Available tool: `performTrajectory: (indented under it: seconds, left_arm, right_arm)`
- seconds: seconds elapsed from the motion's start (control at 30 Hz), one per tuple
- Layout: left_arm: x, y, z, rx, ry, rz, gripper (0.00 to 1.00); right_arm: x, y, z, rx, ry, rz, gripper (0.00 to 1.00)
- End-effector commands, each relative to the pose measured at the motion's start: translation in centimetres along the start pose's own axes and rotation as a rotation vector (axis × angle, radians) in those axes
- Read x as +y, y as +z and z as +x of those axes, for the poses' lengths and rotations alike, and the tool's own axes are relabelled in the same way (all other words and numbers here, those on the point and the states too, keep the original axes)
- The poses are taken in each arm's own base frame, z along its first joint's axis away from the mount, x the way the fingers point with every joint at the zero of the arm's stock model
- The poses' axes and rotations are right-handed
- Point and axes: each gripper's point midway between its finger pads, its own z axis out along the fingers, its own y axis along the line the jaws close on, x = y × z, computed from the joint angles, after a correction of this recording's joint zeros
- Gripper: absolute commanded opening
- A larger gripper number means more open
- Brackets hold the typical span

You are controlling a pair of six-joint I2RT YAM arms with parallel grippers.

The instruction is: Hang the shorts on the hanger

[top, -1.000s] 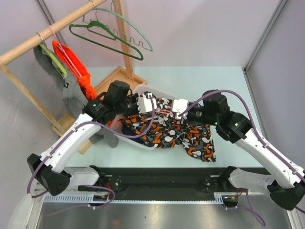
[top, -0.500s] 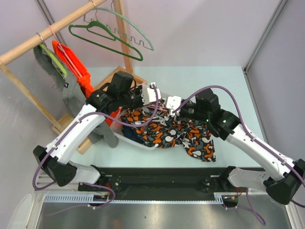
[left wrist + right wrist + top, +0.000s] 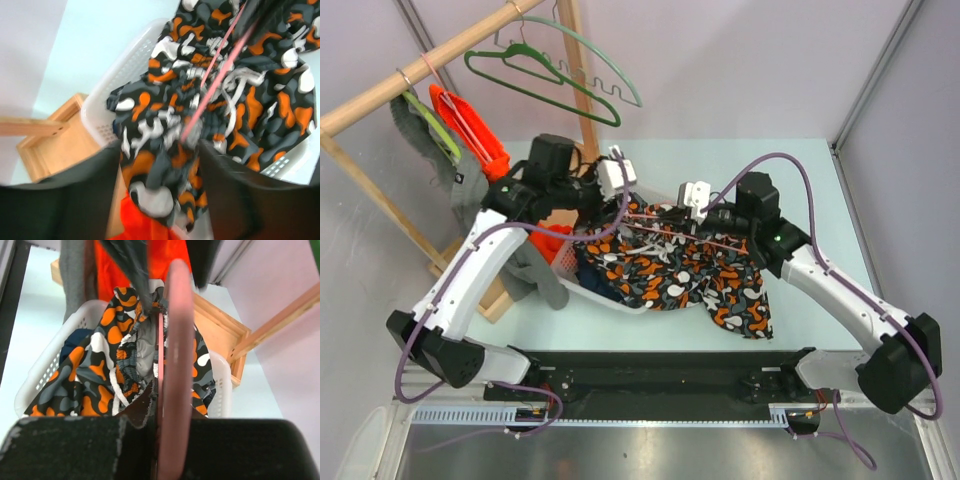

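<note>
The hanger's end [image 3: 187, 134] sits loose in the shorts' waistband, so next my left gripper pinches both together [image 3: 175, 156] before my right gripper leaves the hanger to stretch the waistband.
The shorts [image 3: 670, 275], dark with orange, white and grey blobs, lie under the pink hanger [image 3: 655, 222] and spill across the white basket onto the table. My right gripper [image 3: 688, 208] is shut on the hanger [image 3: 177, 365], whose wire runs straight out from the jaws above the shorts [image 3: 100, 365]. My left gripper [image 3: 620, 185] hovers above the hanger's left end. In the left wrist view its fingers [image 3: 75, 200] stand wide apart above the shorts [image 3: 165, 110], with the hanger's pink wire [image 3: 210, 85] below them and nothing gripped.
A white basket [image 3: 605, 297] holds the clothes, with dark blue cloth inside. A wooden rack at the back left carries an orange garment [image 3: 470, 135], grey clothes [image 3: 470, 200], a dark green hanger [image 3: 540, 75] and a pale green hanger [image 3: 610, 70]. Its wooden base [image 3: 50, 145] sits beside the basket.
My left gripper has opened, let go and drawn back and up to the left. The right gripper has carried the hanger a little farther back.
</note>
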Motion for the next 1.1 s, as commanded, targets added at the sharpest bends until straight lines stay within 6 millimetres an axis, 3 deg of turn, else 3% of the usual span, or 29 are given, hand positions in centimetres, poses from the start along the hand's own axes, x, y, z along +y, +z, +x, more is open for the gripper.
performTrajectory:
  seconds: [0.0, 0.1, 0.13, 0.2, 0.23, 0.27, 0.33, 0.37, 0.4, 0.47, 0.5, 0.63, 0.8, 0.83, 1.0, 1.03, 1.07]
  left_arm:
    - [-0.3, -4.9, -2.5, -0.131, 0.011, -0.013, 0.73]
    - [-1.0, -5.7, -0.4, -0.058, 0.091, -0.012, 0.78]
    - [-1.3, -5.0, 1.3, -0.015, 0.114, -0.006, 0.79]
    - [-0.7, -5.4, 2.2, 0.004, 0.18, -0.065, 0.81]
    - [-0.8, -4.9, 3.7, 0.036, 0.198, -0.076, 0.84]
    - [0.4, -5.2, 2.6, -0.001, 0.243, -0.151, 0.84]
    - [0.2, -4.2, 3.3, 0.004, 0.292, -0.172, 0.86]
    - [1.2, -4.6, 2.1, -0.02, 0.344, -0.255, 0.88]
    - [1.1, -3.7, 3.1, -0.01, 0.366, -0.27, 0.89]
    - [1.4, -3.6, 3.0, -0.007, 0.419, -0.324, 0.9]
    - [1.9, -3.9, 1.6, -0.055, 0.46, -0.379, 0.9]
    - [1.8, -2.4, 2.6, -0.034, 0.53, -0.404, 0.89]
    - [2.7, -1.5, 2.5, -0.009, 0.525, -0.412, 0.8]
    - [2.7, -1.3, 2.7, -0.003, 0.519, -0.402, 0.74]
    - [0.4, -0.4, 2.6, -0.025, 0.532, -0.25, 0.59]
    - [-0.6, -0.1, 2.3, -0.059, 0.528, -0.19, 0.53]
    - [-1.4, 0.2, 3.2, -0.043, 0.502, -0.128, 0.49]
  right_arm:
    - [-2.3, -0.2, -3.7, -0.148, -0.055, 0.025, 0.0]
    - [-2.5, -0.2, -3.6, -0.151, -0.058, 0.027, 0.0]
    - [-2.6, -0.3, -3.6, -0.153, -0.058, 0.029, 0.0]
    - [-2.6, -0.2, -3.6, -0.155, -0.058, 0.025, 0.0]
    - [-2.6, -0.2, -3.7, -0.157, -0.059, 0.026, 0.0]
    - [-2.6, -0.3, -3.9, -0.161, -0.061, 0.025, 0.0]
    - [-2.4, -0.4, -4.2, -0.166, -0.066, 0.015, 0.0]
    - [-2.3, -0.4, -4.1, -0.163, -0.067, 0.009, 0.0]
    - [-2.3, -0.5, -4.1, -0.16, -0.077, 0.005, 0.0]
    - [-1.9, -0.5, -4.0, -0.151, -0.079, -0.011, 0.0]
    - [-1.8, -0.6, -3.9, -0.149, -0.083, -0.013, 0.0]
    - [-1.4, -0.6, -3.8, -0.146, -0.075, -0.032, 0.0]
    - [-0.3, -0.4, -3.7, -0.138, -0.088, -0.082, 0.0]
    - [-0.2, -0.3, -3.8, -0.142, -0.104, -0.09, 0.0]
    - [1.1, 0.2, -4.1, -0.15, -0.17, -0.136, 0.0]
    - [1.1, 0.3, -4.2, -0.155, -0.179, -0.137, 0.0]
    - [0.9, 0.5, -4.4, -0.159, -0.188, -0.135, 0.0]
